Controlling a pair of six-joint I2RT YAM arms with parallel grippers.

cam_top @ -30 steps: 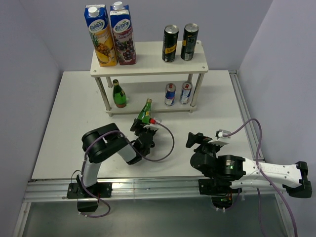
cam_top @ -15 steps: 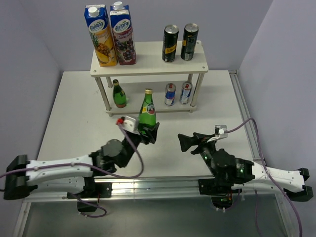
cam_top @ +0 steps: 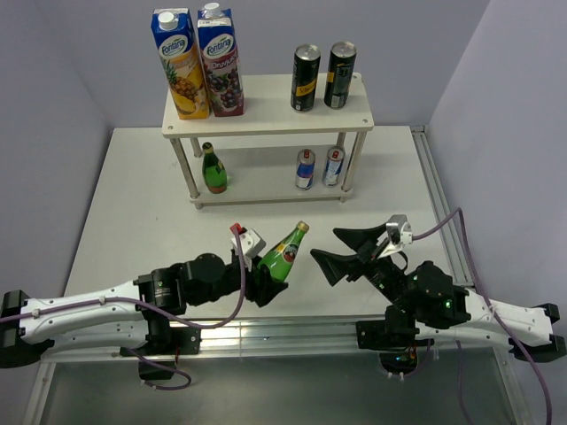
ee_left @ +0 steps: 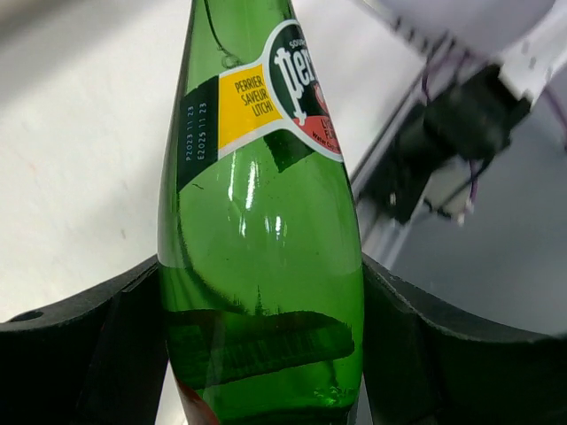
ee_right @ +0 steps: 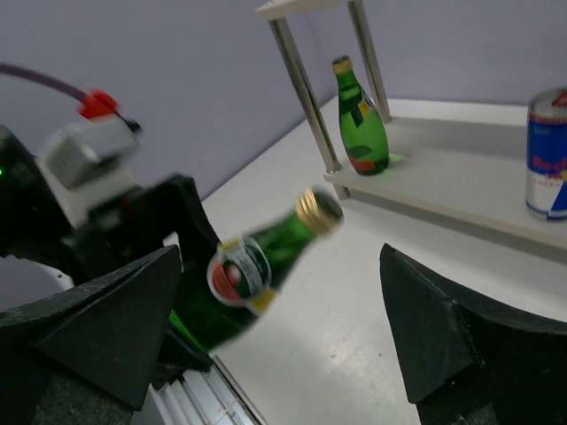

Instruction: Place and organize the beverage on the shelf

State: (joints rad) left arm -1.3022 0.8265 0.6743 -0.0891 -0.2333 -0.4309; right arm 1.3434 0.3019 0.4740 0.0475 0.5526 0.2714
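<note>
The tilted green bottle is held by its base in my left gripper, and that base must stand on the lower board, so my right gripper should grab the bottle's neck.
My left gripper is shut on the base of a green glass bottle with a gold top. It holds the bottle tilted up and to the right, above the table's front; the bottle fills the left wrist view. My right gripper is open and empty, its fingers pointing left at the bottle a little apart from it. The white shelf stands at the back. On its lower board are a second green bottle and two silver-blue cans. Two dark cans stand on its top board.
Two tall blue-topped juice cartons stand on the shelf's top board at the left. The metal rail runs along the table's front edge. Purple walls enclose the back and both sides.
My left gripper has pulled back toward the front edge and tilted the bottle from upright to leaning right. My right gripper has swung up and left toward it, jaws wide.
</note>
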